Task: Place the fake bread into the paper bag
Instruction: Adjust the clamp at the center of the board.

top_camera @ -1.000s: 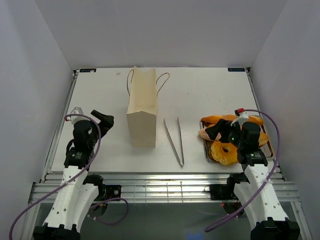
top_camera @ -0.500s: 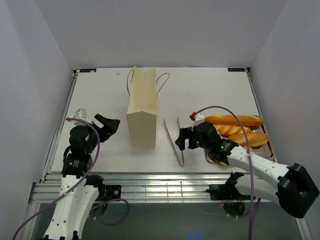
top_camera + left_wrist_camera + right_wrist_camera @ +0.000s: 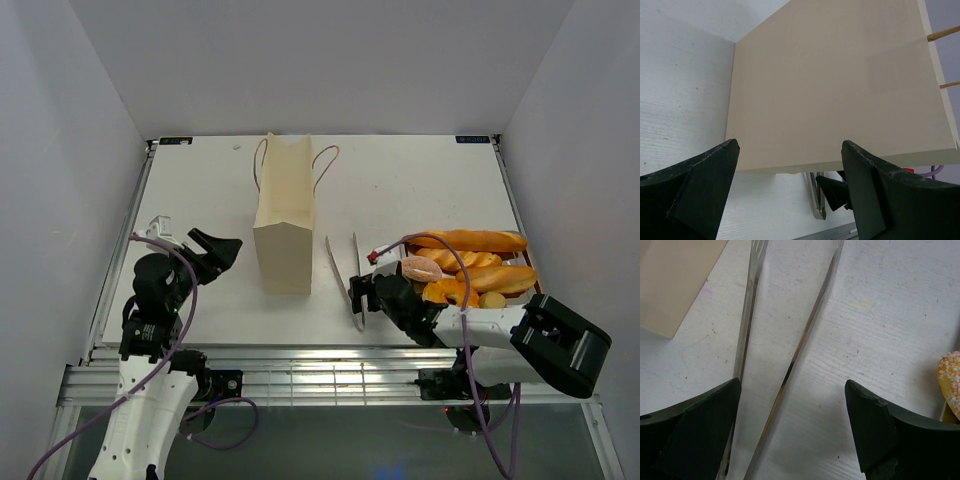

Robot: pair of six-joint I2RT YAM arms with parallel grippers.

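One arm of the spread tongs [image 3: 743,351] is up against the end of one finger of my right gripper. Next, I move the gripper so that it straddles both arms [image 3: 789,369] before it closes.
The tan paper bag [image 3: 283,225] stands upright left of centre, its side filling the left wrist view [image 3: 840,90]. The fake bread lies on a silver tray [image 3: 538,296] at the right: a long baguette [image 3: 470,241], a pinkish round bun [image 3: 421,268], a ring bun [image 3: 450,292], croissants [image 3: 468,261] and a loaf [image 3: 506,280]. My left gripper [image 3: 215,250] is open and empty, left of the bag and facing it [image 3: 790,200]. My right gripper [image 3: 362,297] is open and empty, low over the near end of the metal tongs [image 3: 348,268], left of the tray.
The tongs [image 3: 790,360] lie between my right fingers, spread in a V on the white table. A bag corner [image 3: 675,280] shows at the upper left of the right wrist view, and a sugared pastry edge [image 3: 951,382] at its right.
My right arm swung left from over the tray and came down at the near end of the tongs, uncovering the bread. My left gripper shifted slightly toward the bag.
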